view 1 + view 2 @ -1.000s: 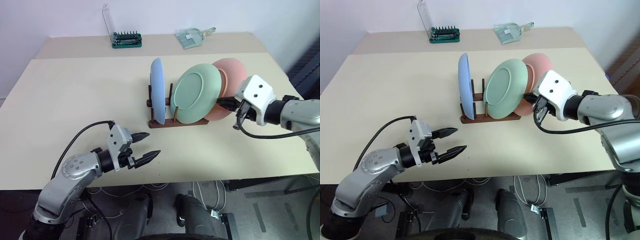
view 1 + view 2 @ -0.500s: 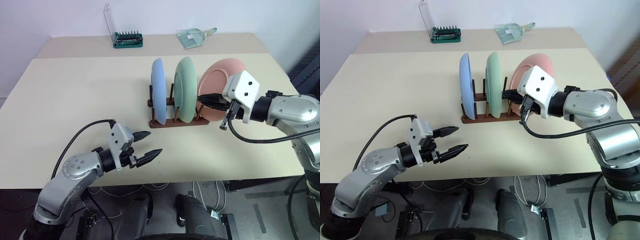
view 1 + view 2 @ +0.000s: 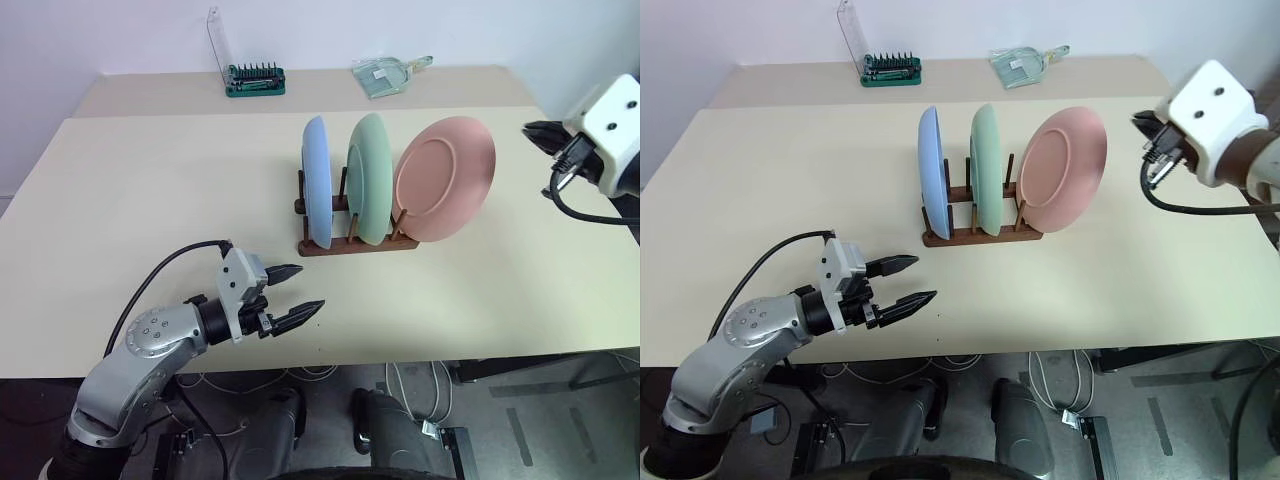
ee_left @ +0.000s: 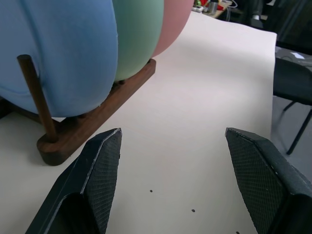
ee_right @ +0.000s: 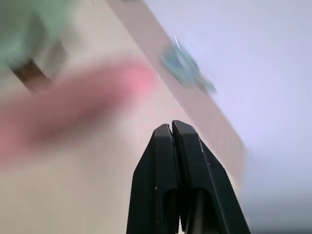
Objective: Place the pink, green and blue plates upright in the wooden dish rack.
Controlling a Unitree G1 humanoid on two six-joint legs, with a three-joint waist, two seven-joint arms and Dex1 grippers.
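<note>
The pink plate (image 3: 440, 182) leans away from the green plate in the rack. Next, my right gripper moves in closed and pushes the pink plate's outer rim (image 3: 489, 165) upright.
The blue plate (image 3: 316, 180) and the green plate (image 3: 369, 178) stand upright in the wooden dish rack (image 3: 355, 243) at the table's middle. The pink plate (image 3: 445, 178) leans in the rack's right end, its face turned toward me. My right gripper (image 3: 530, 130) is shut and empty, raised well to the right of the pink plate and apart from it. Its two black fingers (image 5: 171, 141) are pressed together in the right wrist view. My left gripper (image 3: 297, 292) hovers open and empty near the table's front edge, pointing at the rack (image 4: 97, 117).
A green-based tool case (image 3: 255, 78) with a clear lid and a clear scoop-like item (image 3: 385, 74) lie on the back table. The cream table (image 3: 150, 190) stretches wide to the left of the rack. A black cable hangs from my right wrist.
My right gripper has drawn away from the pink plate, up and to the right. The green plate went from leaning to upright, and the pink plate now rests free in the rack. The left arm stayed still.
</note>
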